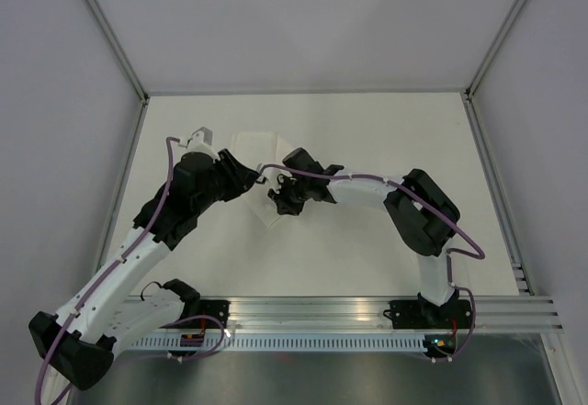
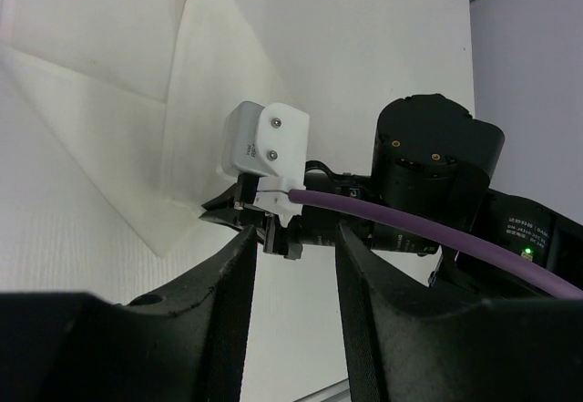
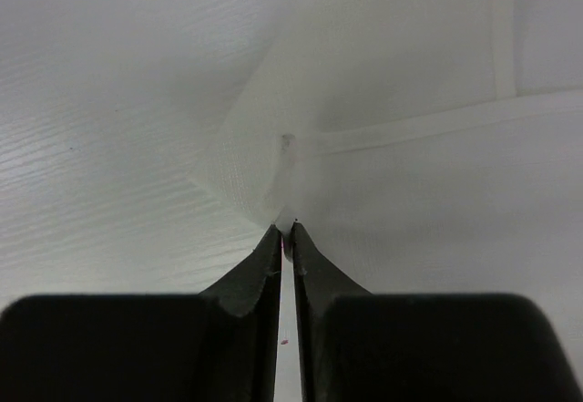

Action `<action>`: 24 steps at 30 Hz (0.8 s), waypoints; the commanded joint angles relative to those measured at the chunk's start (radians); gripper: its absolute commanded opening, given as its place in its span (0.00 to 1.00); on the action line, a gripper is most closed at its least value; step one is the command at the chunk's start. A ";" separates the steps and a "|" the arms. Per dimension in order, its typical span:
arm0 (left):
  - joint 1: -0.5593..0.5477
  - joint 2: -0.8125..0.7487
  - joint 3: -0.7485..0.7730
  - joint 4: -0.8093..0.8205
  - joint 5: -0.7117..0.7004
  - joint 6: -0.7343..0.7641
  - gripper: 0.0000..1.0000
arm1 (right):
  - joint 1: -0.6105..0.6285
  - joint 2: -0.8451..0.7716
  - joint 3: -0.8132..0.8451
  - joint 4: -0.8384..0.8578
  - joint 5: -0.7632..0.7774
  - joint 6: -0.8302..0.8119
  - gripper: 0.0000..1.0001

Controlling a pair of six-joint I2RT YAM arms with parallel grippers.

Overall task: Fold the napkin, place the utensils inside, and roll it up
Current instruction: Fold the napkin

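Observation:
The napkin is crooked and its corner points at the metal rail (image 1: 268,224), so my left gripper should close and push the napkin's edge to turn the napkin square.
The white napkin (image 1: 255,144) lies partly folded at the table's middle back, with creases showing in the left wrist view (image 2: 109,83). My right gripper (image 1: 278,203) is shut on one corner of the napkin (image 3: 301,156) and holds it pinched between its tips (image 3: 285,231). That pinch also shows in the left wrist view (image 2: 217,209). My left gripper (image 1: 259,181) is open and empty, just left of the right gripper, with its fingers (image 2: 223,315) high over the tabletop beside the cloth. No utensils show in any view.
A metal rail (image 1: 349,313) runs along the near edge where the arm bases sit. Grey walls with metal frame posts (image 1: 124,148) close the table at left, right and back. A purple cable (image 2: 419,229) crosses the left wrist view.

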 commanded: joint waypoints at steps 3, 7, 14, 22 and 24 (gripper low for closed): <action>-0.001 -0.025 -0.019 0.049 -0.001 -0.047 0.48 | 0.012 0.015 0.029 -0.016 -0.078 0.005 0.18; -0.001 -0.025 -0.033 0.062 -0.005 -0.054 0.53 | 0.013 0.026 0.072 -0.053 -0.121 0.041 0.28; -0.001 -0.034 -0.048 0.078 -0.011 -0.074 0.55 | 0.012 0.088 0.162 -0.085 -0.184 0.109 0.31; -0.001 -0.021 -0.053 0.085 -0.096 -0.126 0.55 | -0.065 0.053 0.230 -0.128 -0.226 0.166 0.32; -0.001 0.001 -0.046 0.089 -0.143 -0.157 0.54 | -0.115 0.044 0.257 -0.148 -0.219 0.169 0.32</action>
